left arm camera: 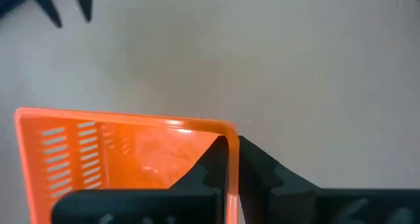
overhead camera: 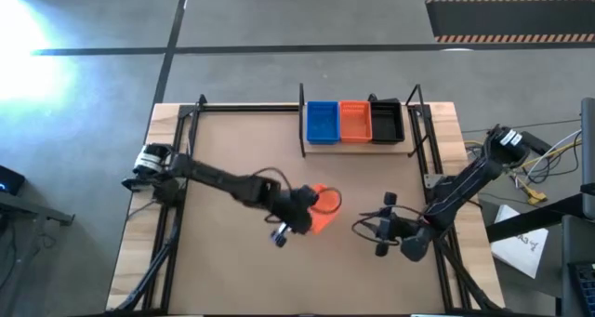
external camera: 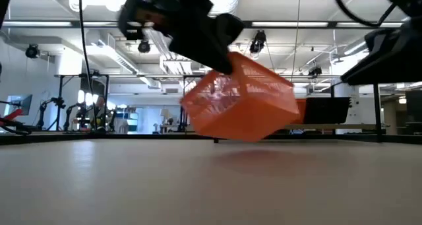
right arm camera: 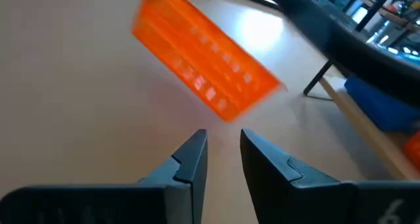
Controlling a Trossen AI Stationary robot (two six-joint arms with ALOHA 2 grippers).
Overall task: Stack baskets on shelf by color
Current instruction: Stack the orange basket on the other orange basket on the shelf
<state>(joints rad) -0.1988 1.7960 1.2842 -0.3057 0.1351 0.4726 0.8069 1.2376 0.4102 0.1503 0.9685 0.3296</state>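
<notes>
The orange basket hangs tipped (external camera: pixel 241 101) from my left gripper by one corner. Next, my right gripper grabs its loose end (right arm camera: pixel 247 96) and brings the basket to the shelf.
My left gripper (overhead camera: pixel 310 205) is near the table's middle, shut on an orange basket (overhead camera: pixel 323 211) that hangs tilted above the tabletop (external camera: pixel 244 103). My right gripper (overhead camera: pixel 359 228) is to its right, pointing toward it. Its fingers (right arm camera: pixel 223 142) stand a little apart with nothing between them, short of the orange basket (right arm camera: pixel 203 56). The shelf (overhead camera: pixel 359 148) stands at the far edge. A blue basket (overhead camera: pixel 323 122), an orange basket (overhead camera: pixel 355 121) and a black basket (overhead camera: pixel 387 122) rest side by side on its plank. My left gripper pinches one side wall of the orange basket at its rim (left arm camera: pixel 231 159), next to a corner. One finger (left arm camera: pixel 203 175) is inside the basket and the other (left arm camera: pixel 266 171) outside. The fingers slant down from the table's left. The basket is lifted clear and tipped.
Black metal rails (overhead camera: pixel 186 131) run along the table's left and right sides. The shelf's black uprights (overhead camera: pixel 302 122) stand at its ends. Bare tabletop (overhead camera: pixel 242 150) lies between the arms and the shelf. Cables and papers (overhead camera: pixel 521 238) lie beyond the right edge.
</notes>
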